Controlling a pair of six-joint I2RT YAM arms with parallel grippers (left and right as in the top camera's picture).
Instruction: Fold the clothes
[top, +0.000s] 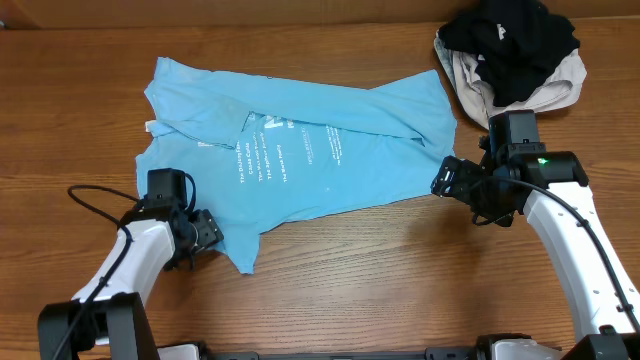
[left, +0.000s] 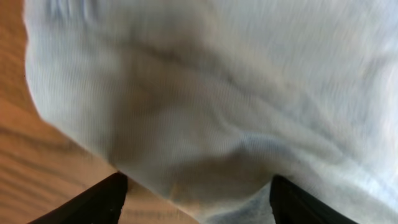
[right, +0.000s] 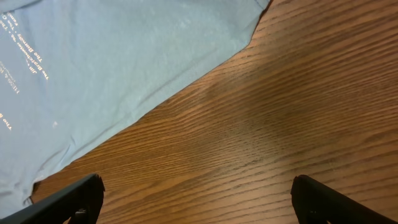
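I can see the sky-blue T-shirt's near edge (top: 335, 211) reach well past my left gripper to a loose corner. Next, my right gripper pinches that corner (right: 250, 41) before it folds the T-shirt's edge over.
The sky-blue T-shirt (top: 300, 140) lies spread and rumpled across the middle of the wooden table, white printed text facing up. My left gripper (top: 203, 232) is open at the shirt's lower left edge; in the left wrist view the blue fabric (left: 236, 99) fills the space between and beyond the two black fingers (left: 196, 202). My right gripper (top: 448, 178) is open by the shirt's right edge. In the right wrist view its fingers (right: 196, 199) are wide apart over bare wood, with the shirt (right: 112, 68) ahead at the upper left.
A black garment (top: 510, 35) lies on a beige garment (top: 480, 85) in a pile at the far right corner, just behind my right arm. A black cable (top: 95, 205) loops beside my left arm.
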